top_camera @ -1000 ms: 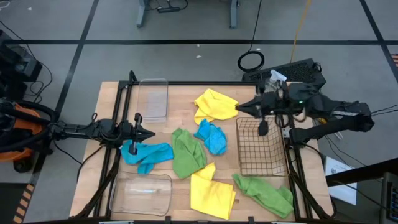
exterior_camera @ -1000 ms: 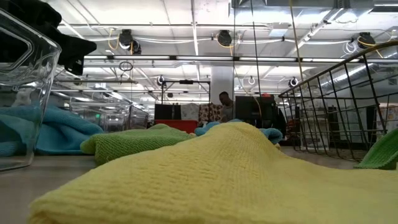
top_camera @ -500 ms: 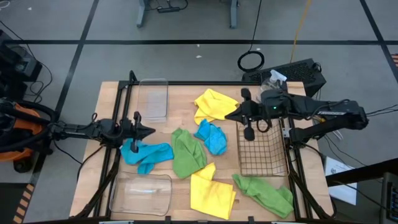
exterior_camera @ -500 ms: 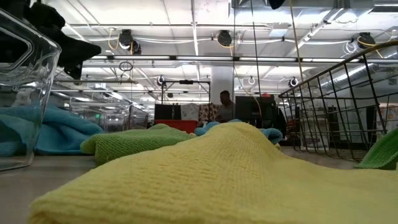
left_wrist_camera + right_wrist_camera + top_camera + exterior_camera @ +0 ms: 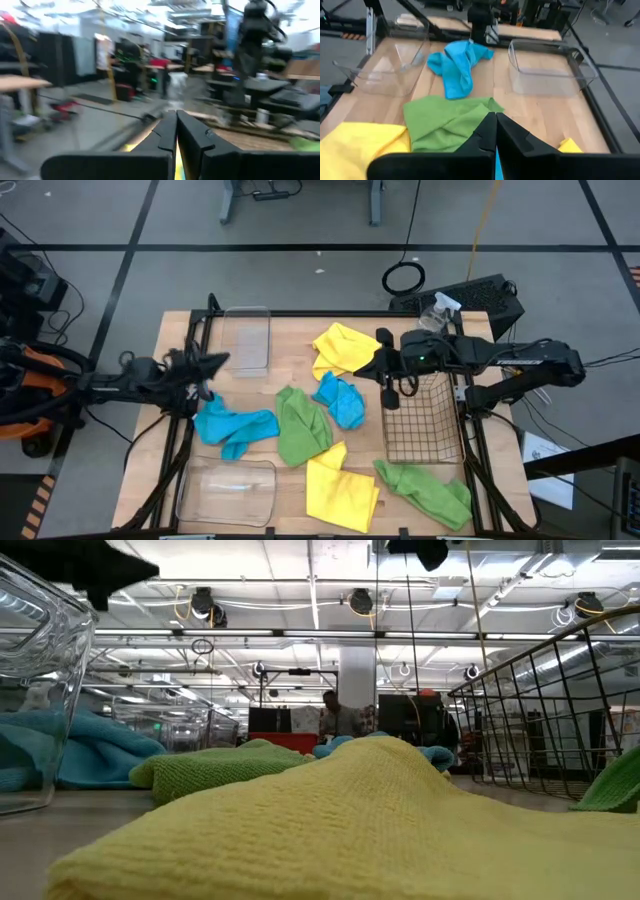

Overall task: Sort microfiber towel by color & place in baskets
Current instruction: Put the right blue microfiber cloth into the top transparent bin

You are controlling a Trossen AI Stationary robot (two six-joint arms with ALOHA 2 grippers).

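Observation:
My right gripper should lift the towel to my left gripper, because the middle blue towel (image 5: 341, 401) lies next to my right gripper, far from the clear tubs.
Six towels lie loose on the table: a blue one (image 5: 236, 428) at the left, a green one (image 5: 300, 425) in the middle, a second blue one (image 5: 341, 401), a yellow one (image 5: 345, 347) farther back, a yellow one (image 5: 340, 492) near, and a green one (image 5: 425, 492) near right. My left gripper (image 5: 216, 361) (image 5: 176, 134) is shut, raised off the table beside the far clear tub (image 5: 246, 338). My right gripper (image 5: 372, 368) (image 5: 496, 131) is shut, hovering between the far yellow towel and the middle blue towel, at the wire basket's (image 5: 421, 416) far left corner.
A second clear tub (image 5: 228, 490) stands at the near left. A clear spray bottle (image 5: 443, 304) stands on the table at the far right, and a dark box sits beyond that corner. The right wrist view looks over the green towel (image 5: 449, 125) toward the left blue towel (image 5: 460, 64) and both tubs.
My left gripper has risen from just above the left blue towel and drawn back toward the table's far left, tipping up until its camera looks into the room. My right gripper has travelled from over the wire basket toward the table's left, past the basket's edge. The towels have stayed put.

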